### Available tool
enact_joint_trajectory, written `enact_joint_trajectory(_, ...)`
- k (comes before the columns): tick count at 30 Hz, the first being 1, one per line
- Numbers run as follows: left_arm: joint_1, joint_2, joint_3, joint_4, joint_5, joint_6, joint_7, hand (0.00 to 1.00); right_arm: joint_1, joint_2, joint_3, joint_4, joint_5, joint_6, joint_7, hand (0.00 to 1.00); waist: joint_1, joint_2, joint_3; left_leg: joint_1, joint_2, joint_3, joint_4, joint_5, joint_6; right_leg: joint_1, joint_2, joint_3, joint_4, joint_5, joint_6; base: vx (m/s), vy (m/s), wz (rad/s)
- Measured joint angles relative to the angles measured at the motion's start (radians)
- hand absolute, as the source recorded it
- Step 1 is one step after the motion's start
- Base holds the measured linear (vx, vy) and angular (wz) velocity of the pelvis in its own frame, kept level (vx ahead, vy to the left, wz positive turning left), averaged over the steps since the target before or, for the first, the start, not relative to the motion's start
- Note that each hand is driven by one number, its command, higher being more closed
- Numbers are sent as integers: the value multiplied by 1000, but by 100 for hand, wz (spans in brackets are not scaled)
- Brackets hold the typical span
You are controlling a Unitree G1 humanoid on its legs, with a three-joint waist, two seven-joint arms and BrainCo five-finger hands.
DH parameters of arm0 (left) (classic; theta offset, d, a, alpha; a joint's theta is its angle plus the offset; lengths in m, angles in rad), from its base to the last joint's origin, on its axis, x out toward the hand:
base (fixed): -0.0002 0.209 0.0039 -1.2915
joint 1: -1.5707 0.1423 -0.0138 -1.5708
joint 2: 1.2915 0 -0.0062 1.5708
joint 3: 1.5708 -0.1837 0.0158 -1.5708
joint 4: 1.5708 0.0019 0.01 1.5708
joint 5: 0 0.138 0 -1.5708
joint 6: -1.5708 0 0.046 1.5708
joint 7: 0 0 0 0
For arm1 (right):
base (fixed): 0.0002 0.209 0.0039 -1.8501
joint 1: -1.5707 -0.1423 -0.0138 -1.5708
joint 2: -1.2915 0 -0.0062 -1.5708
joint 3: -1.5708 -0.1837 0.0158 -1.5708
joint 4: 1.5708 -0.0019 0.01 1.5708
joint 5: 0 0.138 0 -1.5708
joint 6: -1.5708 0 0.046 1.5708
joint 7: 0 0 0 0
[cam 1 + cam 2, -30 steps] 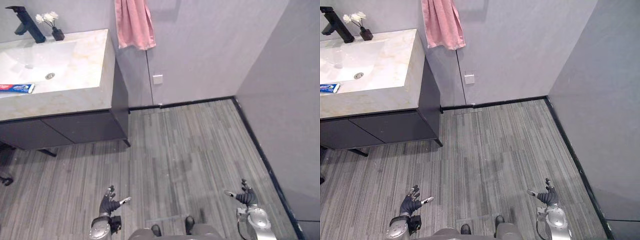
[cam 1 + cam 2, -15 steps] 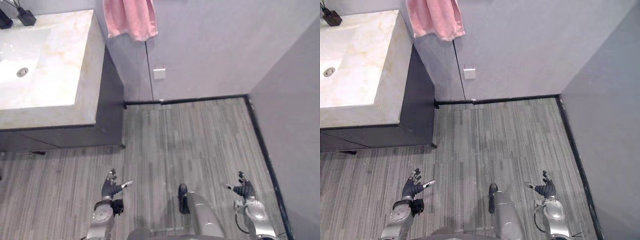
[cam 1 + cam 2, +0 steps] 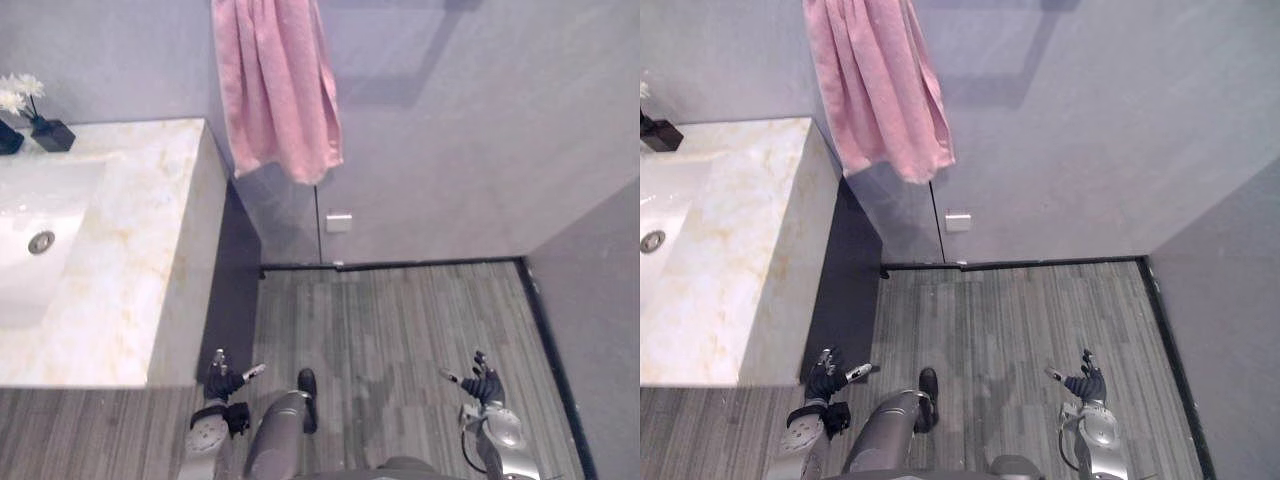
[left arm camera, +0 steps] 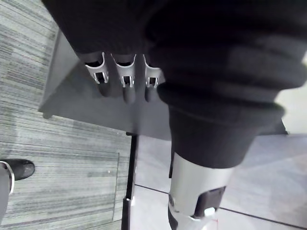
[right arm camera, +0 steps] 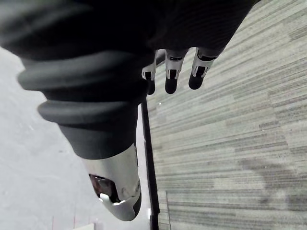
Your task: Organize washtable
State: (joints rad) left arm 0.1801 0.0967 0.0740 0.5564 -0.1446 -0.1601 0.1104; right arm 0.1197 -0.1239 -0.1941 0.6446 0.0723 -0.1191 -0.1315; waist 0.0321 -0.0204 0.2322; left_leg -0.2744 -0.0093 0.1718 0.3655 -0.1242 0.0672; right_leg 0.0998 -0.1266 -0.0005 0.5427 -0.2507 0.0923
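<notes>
I expect the pink towel (image 3: 281,95) to spread out much wider and flatter when I pull its sides apart, because deep lengthwise folds (image 3: 268,60) gather it.
The washtable's marble counter (image 3: 140,270) fills the left side, with a white sink and its drain (image 3: 41,241). A small dark vase of white flowers (image 3: 50,134) stands at the counter's back. A pink towel (image 3: 275,90) hangs on the wall beside the counter's right end. My left hand (image 3: 223,384) is low down by the counter's dark cabinet side (image 3: 232,290), open and holding nothing. My right hand (image 3: 483,386) hangs over the floor at the lower right, also open. In the wrist views the left hand's fingers (image 4: 123,79) and the right hand's fingers (image 5: 172,72) are relaxed, with nothing in them.
A white wall socket (image 3: 339,222) sits low on the grey back wall above a dark baseboard (image 3: 400,265). A second grey wall (image 3: 600,300) closes the right side. Grey plank floor (image 3: 400,330) lies between the cabinet and that wall.
The whole view has shifted: the camera has moved toward the back wall, so the counter and towel look nearer and larger. Both hands keep their open pose.
</notes>
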Motion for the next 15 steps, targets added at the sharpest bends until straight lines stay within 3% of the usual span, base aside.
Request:
enact_joint_trajectory(1, 1, -1, -12, 6, 0, 1, 0, 0, 0, 2, 4, 2, -4, 1, 0, 0, -3, 0, 0, 34, -9, -1, -8, -14, 3, -35, -11, 8, 106, 23, 42, 487, 213, -5)
enact_joint_trajectory(2, 18, -5, -28, 9, 0, 3, 4, 0, -5, 4, 14, 4, -5, 2, 2, 0, -17, 2, 0, 95, -17, -3, -22, -35, 9, -100, -19, 10, 272, 2, 43, 481, 177, 9)
enact_joint_trajectory(4, 15, -6, -34, 8, 0, 3, 5, 0, -2, 12, 34, 3, -5, 3, 2, 0, -20, -2, -5, 184, -19, -3, -66, -53, 12, -199, -21, -13, 364, -40, -5, 436, 120, 11)
enact_joint_trajectory(6, -11, -8, -29, 5, 0, 2, 20, 0, -3, 23, 46, 1, -4, 3, 2, 0, -26, 0, -6, 259, -7, -24, -100, -55, 11, -291, 12, -52, 219, -72, -20, 420, 2, 32)
enact_joint_trajectory(8, -11, -14, -20, 3, 0, -3, 25, 0, -4, 26, 46, 1, -4, 3, 2, 0, -32, 2, -9, 295, 4, -36, -108, -63, -5, -311, 47, -41, 15, -52, -20, 343, -61, 45)
enact_joint_trajectory(9, -2, -10, -10, 3, 0, -3, 26, 0, 6, 32, 46, 1, -4, 3, 0, 0, -31, -17, -20, 318, -3, -39, -107, -85, -39, -310, 65, -9, -161, 74, -46, 394, -100, 49)
enact_joint_trajectory(10, -1, -9, -3, 5, 0, -2, 26, 0, 11, 36, 45, 1, -4, 3, -1, 0, -31, -29, -23, 324, -12, -44, -105, -96, -55, -312, 59, 2, -176, 174, -53, 385, -131, 61)
enact_joint_trajectory(13, 5, -47, 8, 6, 0, -1, 26, 0, 31, 39, 43, -5, -4, 7, 0, 0, -18, 12, -54, 335, 38, -83, -84, -120, -87, -274, 78, -55, -178, 131, -79, 310, -163, 43)
enact_joint_trajectory(15, -4, -64, 8, 5, 0, -1, 24, 0, 44, 50, 44, -14, -4, 7, 0, 0, -19, 16, -52, 283, 69, -81, 63, -128, -99, -223, 87, -99, -207, 104, -96, 241, -200, 57)
